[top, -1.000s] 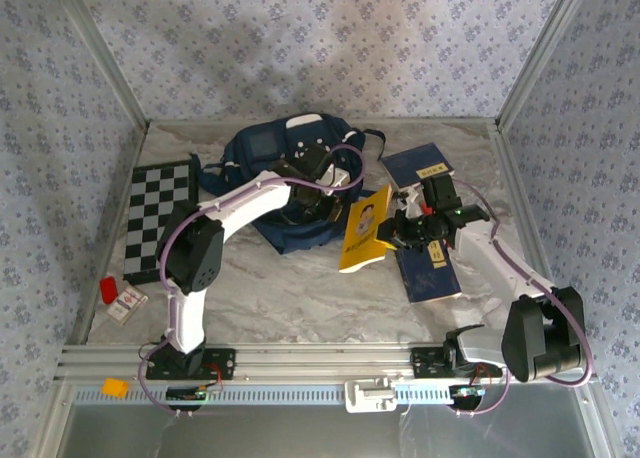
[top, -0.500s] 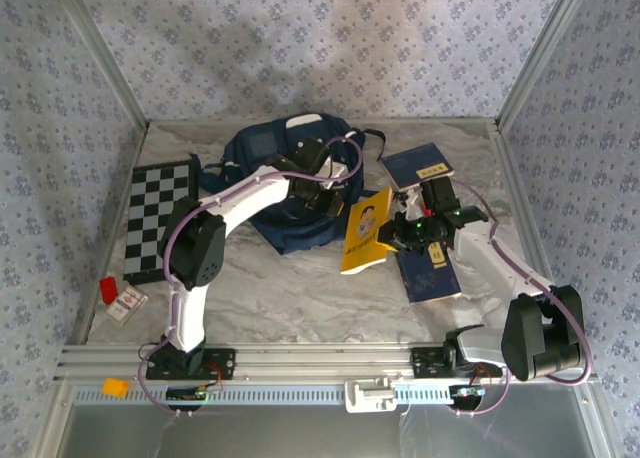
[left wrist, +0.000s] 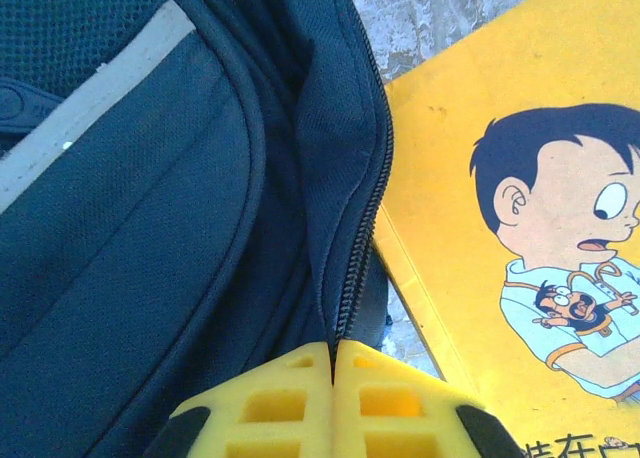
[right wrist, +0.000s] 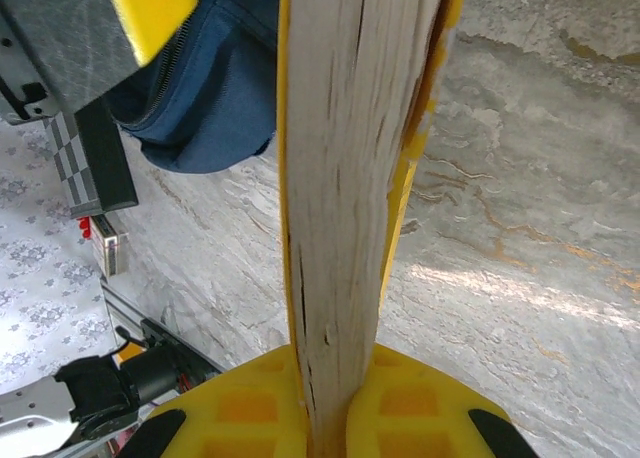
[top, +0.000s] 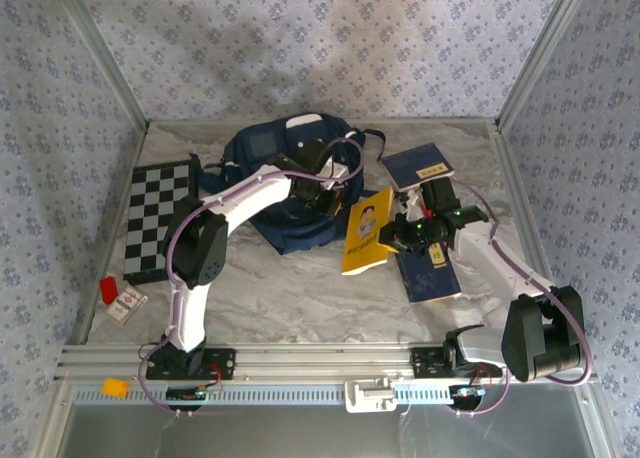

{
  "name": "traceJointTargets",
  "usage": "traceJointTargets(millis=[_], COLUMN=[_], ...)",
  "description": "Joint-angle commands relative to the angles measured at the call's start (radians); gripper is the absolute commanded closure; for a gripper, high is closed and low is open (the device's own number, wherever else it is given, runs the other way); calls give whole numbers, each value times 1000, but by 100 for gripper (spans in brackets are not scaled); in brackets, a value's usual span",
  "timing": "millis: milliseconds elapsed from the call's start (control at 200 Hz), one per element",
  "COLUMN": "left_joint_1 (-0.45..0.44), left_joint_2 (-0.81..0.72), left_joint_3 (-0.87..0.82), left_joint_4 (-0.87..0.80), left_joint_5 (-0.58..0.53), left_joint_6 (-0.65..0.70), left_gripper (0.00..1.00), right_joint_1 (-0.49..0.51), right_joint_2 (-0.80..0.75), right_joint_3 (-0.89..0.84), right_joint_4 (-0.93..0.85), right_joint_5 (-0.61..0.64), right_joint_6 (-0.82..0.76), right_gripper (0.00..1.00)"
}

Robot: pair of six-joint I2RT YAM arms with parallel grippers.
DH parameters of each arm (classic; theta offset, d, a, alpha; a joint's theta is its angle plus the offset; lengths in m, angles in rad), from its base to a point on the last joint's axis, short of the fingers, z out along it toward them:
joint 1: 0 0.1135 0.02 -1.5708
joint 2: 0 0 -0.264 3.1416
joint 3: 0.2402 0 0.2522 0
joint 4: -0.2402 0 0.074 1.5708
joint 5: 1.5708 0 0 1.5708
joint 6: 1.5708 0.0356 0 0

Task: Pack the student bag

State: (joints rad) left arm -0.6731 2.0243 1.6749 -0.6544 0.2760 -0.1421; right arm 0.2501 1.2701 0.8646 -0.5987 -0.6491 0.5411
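The student bag's flap is hanging low over the bag's opening. My left gripper should lift the zipper edge before my right gripper swings the yellow book inside.
The student bag, navy with a pale stripe, lies at the back middle of the table. My left gripper sits at its right edge, shut, with the bag's zipper running straight into the closed fingertips. A yellow picture book stands on edge just right of the bag, with my right gripper shut on it. In the right wrist view the book's page edge rises between the yellow fingers, with the bag behind it. The book's cover lies beside the zipper.
One blue book lies at the back right, another under the right arm. A checkerboard lies at the left, with a red item and a small box near the front left. Metal frame posts border the table.
The left gripper's jaws opened slightly and then closed at the bag's zipper, after shifting a little toward the back right. The right gripper and yellow book have barely moved.
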Motion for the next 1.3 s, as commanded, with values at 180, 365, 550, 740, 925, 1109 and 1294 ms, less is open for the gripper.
traceJointTargets(millis=[180, 365, 550, 740, 925, 1109, 1294], left_joint_1=[6, 3, 1, -3, -3, -1, -2], left_joint_2=[-170, -213, -201, -189, -208, -213, -214], left_joint_3=[45, 114, 224, 299, 223, 109, 3], left_joint_4=[8, 7, -10, -20, -42, -59, -32], left_joint_5=[-67, -103, -163, -160, -151, -105, 5], left_joint_6=[-53, -83, -109, -112, -105, -47, -3], left_gripper=[100, 100, 100, 100, 100, 98, 72], right_joint_1=[-46, -23, 66, 147, 176, 158, 152], right_joint_2=[-120, -150, -138, 29, 221, 246, 259], right_joint_3=[59, 103, 82, 97, 126, 127, 106], right_joint_4=[-167, -178, 25, 294, 553, 654, 687], right_joint_5=[-63, -145, -153, -83, -49, -22, -50], right_joint_6=[-73, -30, 143, 233, 285, 276, 292], right_gripper=[100, 100, 100, 100, 100, 100, 100])
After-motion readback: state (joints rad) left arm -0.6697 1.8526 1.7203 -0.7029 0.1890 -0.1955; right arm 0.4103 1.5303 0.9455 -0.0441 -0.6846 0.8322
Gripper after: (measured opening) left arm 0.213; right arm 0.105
